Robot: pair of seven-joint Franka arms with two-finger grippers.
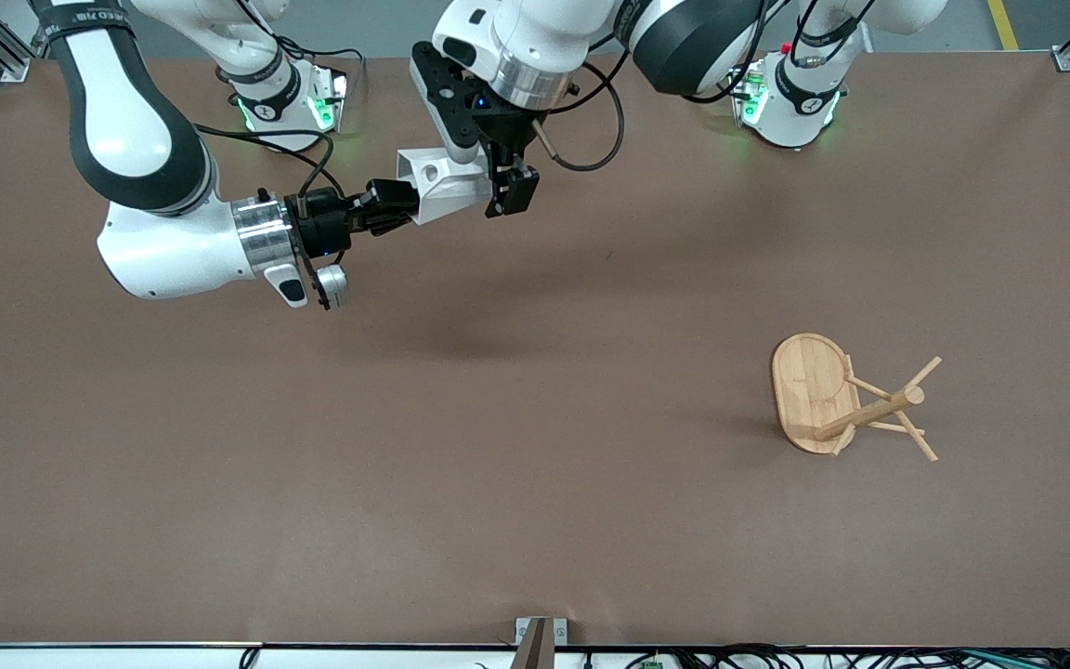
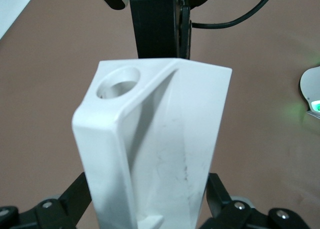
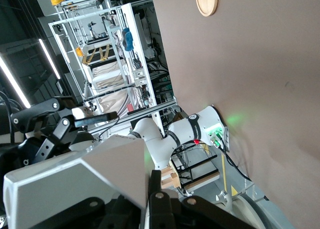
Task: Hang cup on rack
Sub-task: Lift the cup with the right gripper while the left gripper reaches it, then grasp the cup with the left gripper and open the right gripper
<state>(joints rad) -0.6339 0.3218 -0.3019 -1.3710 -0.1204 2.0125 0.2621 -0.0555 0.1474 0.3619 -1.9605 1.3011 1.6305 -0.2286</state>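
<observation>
The bamboo rack (image 1: 871, 412) should stay steady when the robot hangs the white cup over a peg, because the broad base (image 1: 810, 385) spreads far out from the trunk.
The white faceted cup (image 1: 442, 186) hangs in the air over the table's part near the robots' bases, held only by my right gripper. My right gripper (image 1: 402, 205) is shut on its rim end; the cup wall shows between the fingers in the right wrist view (image 3: 75, 174). My left gripper (image 1: 501, 190) comes from above and is open around the cup's body (image 2: 160, 139), fingers (image 2: 220, 194) on both sides. The handle's round hole faces the left wrist camera. The bamboo rack (image 1: 855, 413) stands upright, base flat on the table.
The rack lies nearer to the front camera than the cup, toward the left arm's end of the table. Its base (image 3: 206, 1) also shows in the right wrist view. Both arm bases (image 1: 790, 102) stand along the table's edge by the robots.
</observation>
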